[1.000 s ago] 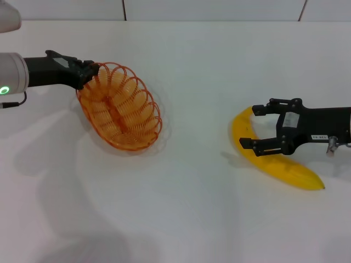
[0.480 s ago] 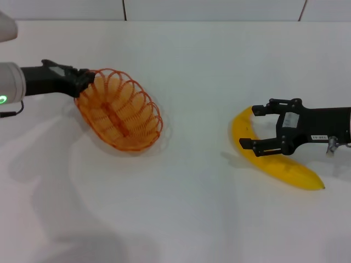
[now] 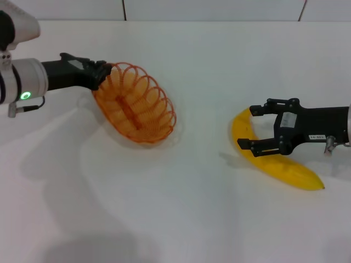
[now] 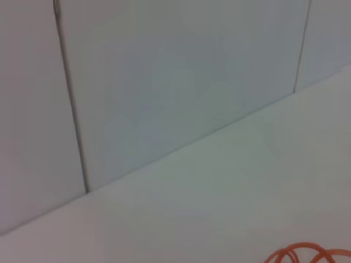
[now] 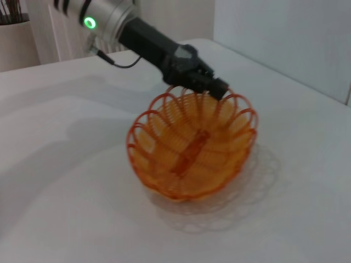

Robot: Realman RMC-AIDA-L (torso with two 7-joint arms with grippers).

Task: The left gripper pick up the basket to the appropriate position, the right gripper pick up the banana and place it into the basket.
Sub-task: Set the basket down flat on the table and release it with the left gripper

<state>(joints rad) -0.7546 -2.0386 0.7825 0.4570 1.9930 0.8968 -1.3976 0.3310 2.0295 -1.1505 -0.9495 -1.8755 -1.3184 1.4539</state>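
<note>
My left gripper is holding the basket, which hangs tilted from its rim (image 3: 116, 67). Next, I swing back, turn the basket level (image 3: 134, 107) and put it down before the banana goes in.
The orange wire basket (image 3: 135, 104) hangs tilted at the table's left, its held side raised and a shadow beneath it. My left gripper (image 3: 102, 74) is shut on the basket's rim. The right wrist view shows the basket (image 5: 192, 148) with the left gripper (image 5: 213, 85) pinching its far rim. A few of the basket's wire loops (image 4: 307, 256) edge into the left wrist view. The yellow banana (image 3: 293, 172) lies on the table at the right. My right gripper (image 3: 246, 127) is open, with one finger on each side of the banana's upper curve.
The white table (image 3: 197, 208) stretches between basket and banana. A tiled wall (image 3: 214, 8) runs along the back edge. A white cabinet and a pot (image 5: 16, 38) stand beyond the table in the right wrist view.
My left arm has carried the basket to the right and kept its tilt about the same. The right gripper and the banana have barely moved.
</note>
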